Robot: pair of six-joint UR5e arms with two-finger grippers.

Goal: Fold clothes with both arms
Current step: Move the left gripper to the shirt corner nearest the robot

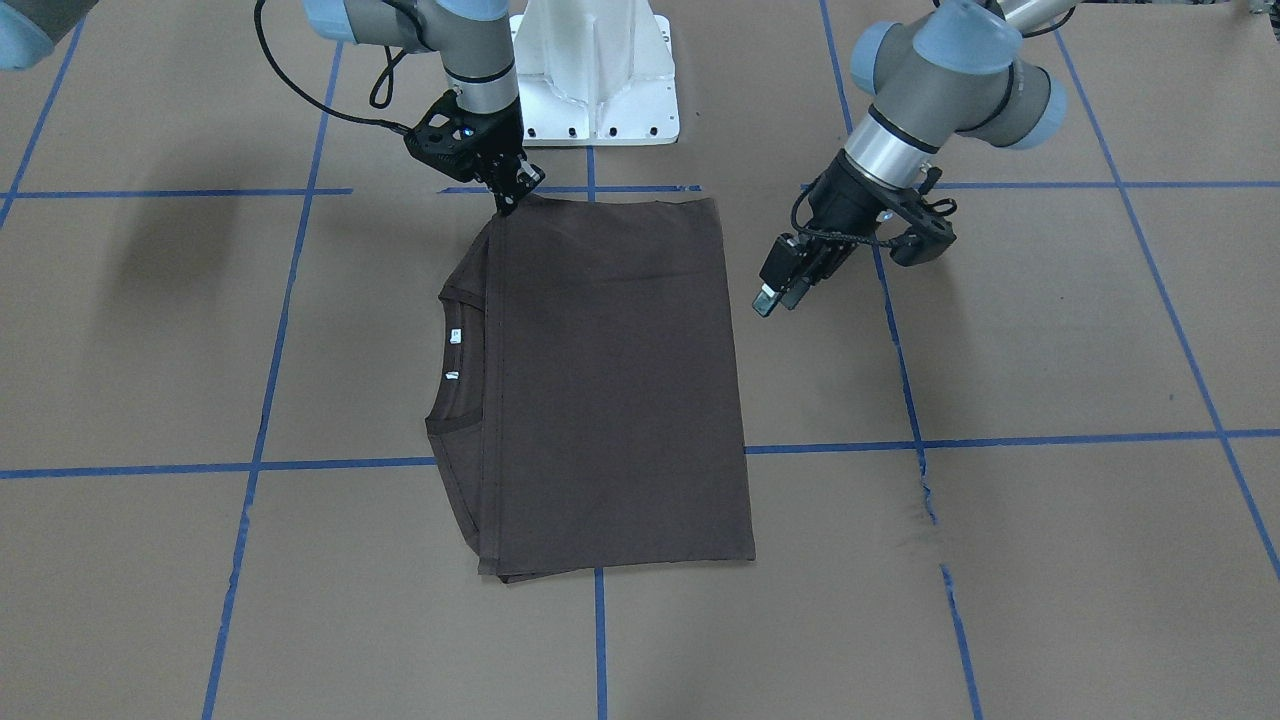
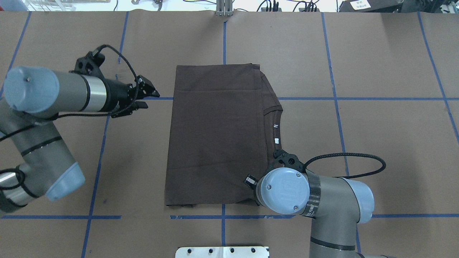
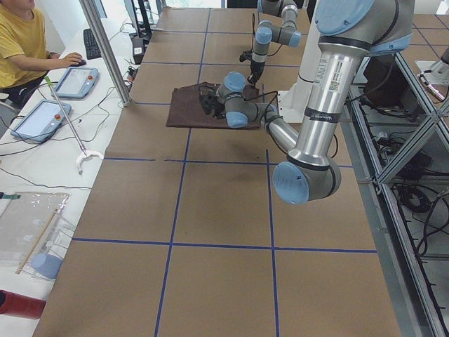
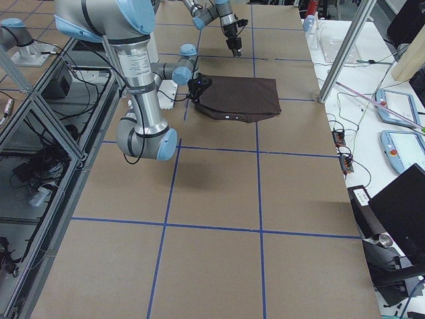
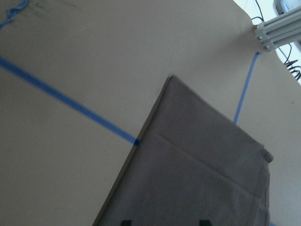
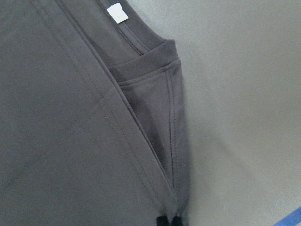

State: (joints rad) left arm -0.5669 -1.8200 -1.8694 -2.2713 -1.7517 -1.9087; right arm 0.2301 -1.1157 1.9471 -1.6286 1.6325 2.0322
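The dark brown T-shirt's far edge [image 1: 618, 566] is lying loose, so I expect the whole shirt [image 1: 609, 390] to slide along when the robot pulls the shirt's corners toward the white pedestal base.
The dark brown T-shirt [image 1: 610, 380] lies folded into a flat rectangle on the table, with its ribbed collar [image 1: 460, 350] and white neck labels [image 1: 455, 335] showing at one long edge. It also shows in the overhead view [image 2: 215, 136]. My right gripper [image 1: 508, 196] is shut on the shirt's corner nearest the robot base. In the right wrist view [image 6: 168, 220] the fingertips pinch the fabric layers. My left gripper [image 1: 778, 298] is open and empty, hovering just off the shirt's opposite long edge. In the overhead view [image 2: 146, 98] it sits apart from the cloth.
The white pedestal base [image 1: 597, 70] stands just behind the shirt. Blue tape lines [image 1: 1000, 440] grid the brown table. An operator in yellow [image 3: 21, 35] sits beyond the table's near edge with tablets [image 3: 42, 116]. A metal post [image 3: 105, 49] stands at that edge.
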